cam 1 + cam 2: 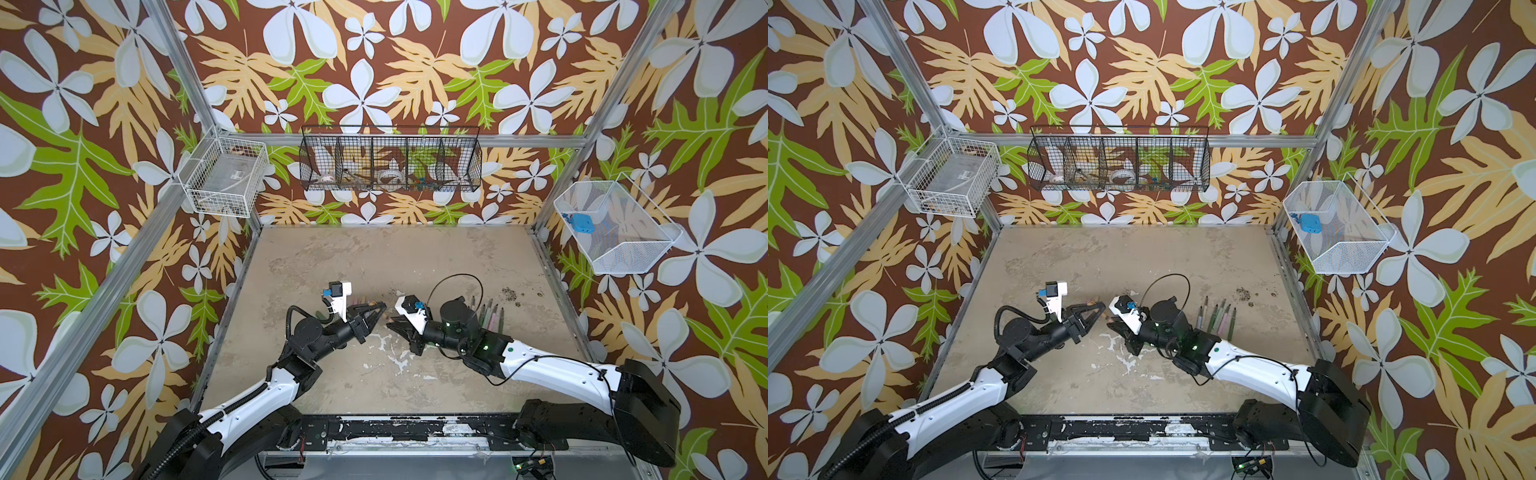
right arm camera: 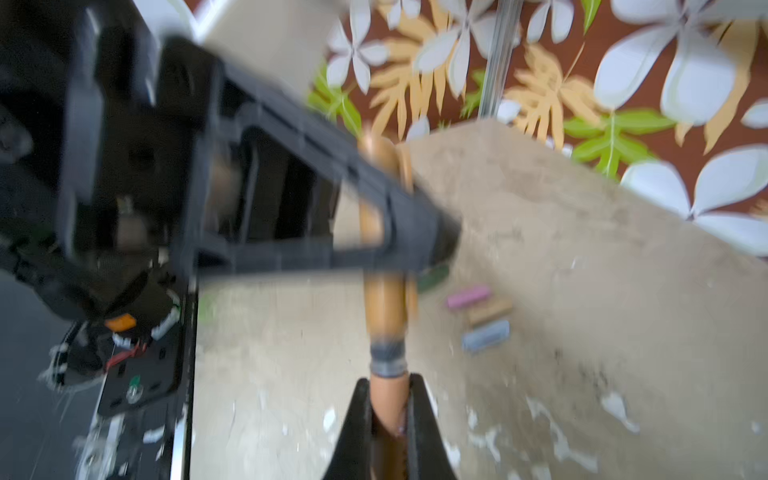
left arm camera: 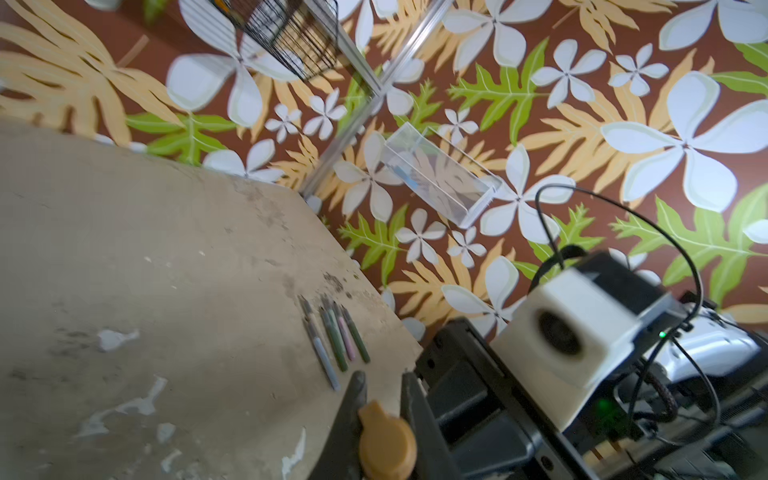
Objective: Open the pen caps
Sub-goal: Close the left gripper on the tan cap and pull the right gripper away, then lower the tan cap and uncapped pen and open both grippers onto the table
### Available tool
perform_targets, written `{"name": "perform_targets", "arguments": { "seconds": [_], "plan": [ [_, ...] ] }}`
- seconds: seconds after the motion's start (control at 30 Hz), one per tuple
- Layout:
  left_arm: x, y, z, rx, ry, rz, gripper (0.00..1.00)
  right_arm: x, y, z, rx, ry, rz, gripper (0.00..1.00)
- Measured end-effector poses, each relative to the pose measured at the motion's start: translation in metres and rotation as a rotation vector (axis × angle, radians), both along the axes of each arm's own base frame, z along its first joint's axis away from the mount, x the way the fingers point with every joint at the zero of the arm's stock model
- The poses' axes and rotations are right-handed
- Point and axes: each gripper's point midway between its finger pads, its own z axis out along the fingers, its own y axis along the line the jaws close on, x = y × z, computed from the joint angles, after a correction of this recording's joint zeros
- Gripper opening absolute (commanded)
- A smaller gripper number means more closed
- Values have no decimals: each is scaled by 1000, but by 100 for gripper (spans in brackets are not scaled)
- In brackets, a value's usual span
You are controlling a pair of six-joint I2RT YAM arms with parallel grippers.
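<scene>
The pen body's grey neck (image 2: 389, 357) is showing outside the pen cap, so the robot's right gripper continues pulling away and lets go of the pen body beside the uncapped pens (image 1: 1216, 318).
Over the middle of the table my two grippers meet tip to tip on one ochre-brown pen. My left gripper (image 3: 382, 380) (image 1: 380, 309) is shut on its pen cap (image 3: 386, 440) (image 2: 384, 307). My right gripper (image 2: 388, 382) (image 1: 390, 322) is shut on the pen body (image 2: 388, 399). A grey neck (image 2: 388, 357) shows between cap and body. Loose pen caps lie on the table beyond: pink (image 2: 467, 297), brown (image 2: 490, 311), light blue (image 2: 486, 334). A row of uncapped pen bodies (image 1: 490, 318) (image 1: 1219, 318) (image 3: 336, 336) lies by my right arm.
A black wire basket (image 1: 390, 164) hangs on the back wall. One white wire basket (image 1: 224, 178) hangs at the left corner. Another white basket (image 1: 615, 228) on the right wall holds a blue object. Dark stains (image 1: 509, 294) mark the table near the pen row.
</scene>
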Motion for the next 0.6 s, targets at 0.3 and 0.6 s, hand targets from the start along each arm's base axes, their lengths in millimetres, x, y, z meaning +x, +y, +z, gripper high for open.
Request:
{"name": "perform_targets", "arguments": {
  "seconds": [0.3, 0.6],
  "plan": [
    [3, 13, 18, -47, -57, 69, 0, -6, -14, -26, -63, 121, 12, 0],
    [54, 29, -14, 80, 132, 303, 0, 48, -70, -22, -92, 60, -387, 0]
  ]
}}
